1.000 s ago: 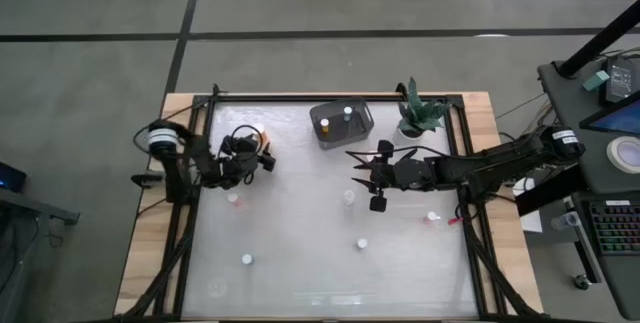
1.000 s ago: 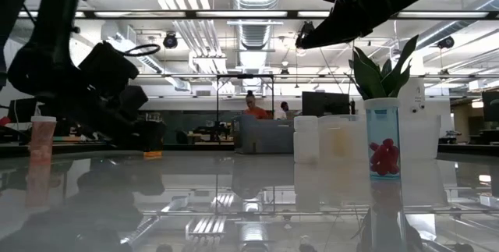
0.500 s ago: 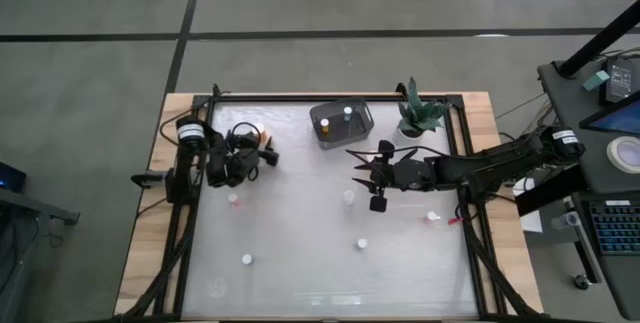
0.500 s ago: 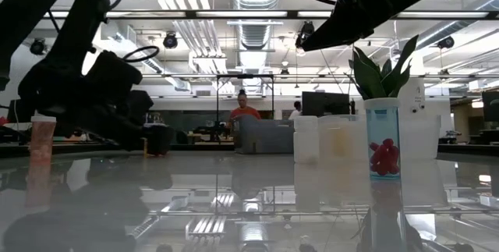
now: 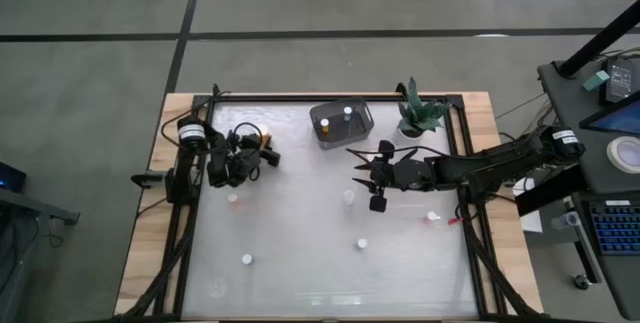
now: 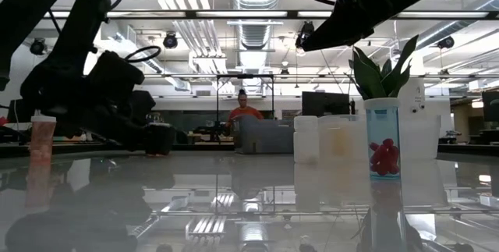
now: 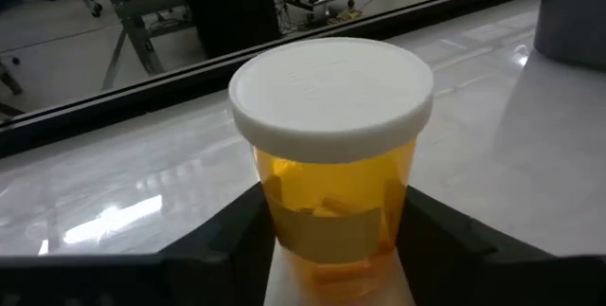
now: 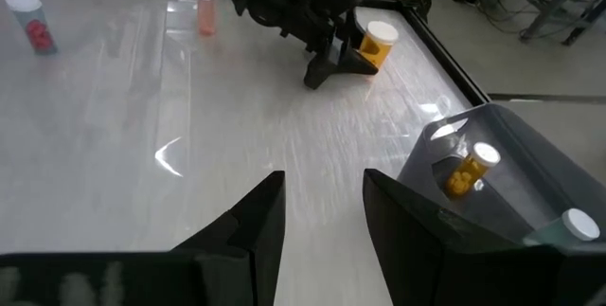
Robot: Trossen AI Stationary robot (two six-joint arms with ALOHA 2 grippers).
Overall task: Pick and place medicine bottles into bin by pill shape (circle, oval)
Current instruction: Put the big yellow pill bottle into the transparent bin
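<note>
The orange bottle (image 5: 264,135) is in my left gripper, far across from the clear bin (image 6: 340,138) by the plant, so my right gripper should take the bottle and put it there.
An orange medicine bottle with a white cap (image 7: 331,154) stands upright on the white table near its far left, and also shows in the high view (image 5: 264,141) and the right wrist view (image 8: 379,43). My left gripper (image 5: 260,153) is low at the table and shut on this bottle. My right gripper (image 5: 358,171) hangs open and empty above the table's middle, near the grey bin (image 5: 342,121). The bin holds an orange bottle (image 8: 464,169) and a white-capped one (image 8: 573,221). My left gripper has the orange bottle's body (image 7: 284,240) between its two fingers (image 7: 227,244), one on each side, below the white cap. The fingers come in about level, from the table's left. The bottle stands upright with its base on the table.
Several small bottles stand loose on the table: one (image 5: 233,200) near my left gripper, one at the middle (image 5: 348,196), two toward the near edge (image 5: 246,259) (image 5: 362,244) and one at the right (image 5: 431,217). A green potted plant (image 5: 418,113) stands right of the bin.
My left arm has swung and its gripper has gone a little toward the table's right, up to the orange bottle, which now stands between its fingers. The bottle has stayed in its place.
</note>
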